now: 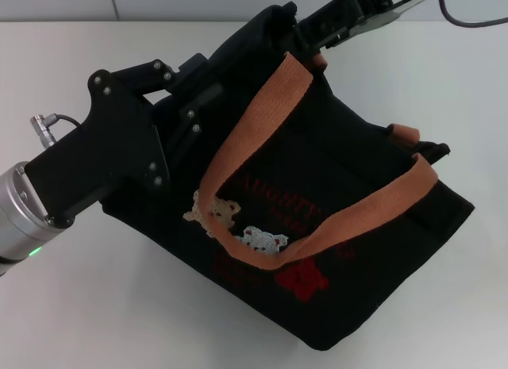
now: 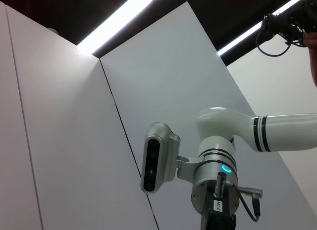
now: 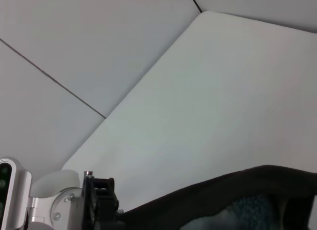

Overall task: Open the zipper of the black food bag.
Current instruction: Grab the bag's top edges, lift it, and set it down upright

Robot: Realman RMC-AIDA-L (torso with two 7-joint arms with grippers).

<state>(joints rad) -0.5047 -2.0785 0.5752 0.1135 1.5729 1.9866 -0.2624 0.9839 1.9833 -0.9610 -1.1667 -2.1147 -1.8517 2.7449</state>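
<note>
My right gripper should open, back away and reach for the bag's top edge (image 1: 362,117) between the handle's ends, because it is at the bag's far top corner (image 1: 318,61) by the base of the handle.
The black food bag (image 1: 349,171) is held tilted above the white table (image 1: 79,305), its bear patches and red print facing up. Two orange-brown handles (image 1: 262,107) arch over it. My left gripper (image 1: 208,82) is at the bag's left end, shut on a fold of its fabric. At the bag's far top corner my right gripper (image 1: 313,37) presses against the black rim. The zipper does not stand out from the black fabric. In the right wrist view the bag's rim (image 3: 223,195) crosses the frame, with greyish lining behind it.
The left wrist view looks back at my right arm and its wrist camera, with wall panels behind. A grey cable (image 1: 476,20) hangs by the right arm at the far right.
</note>
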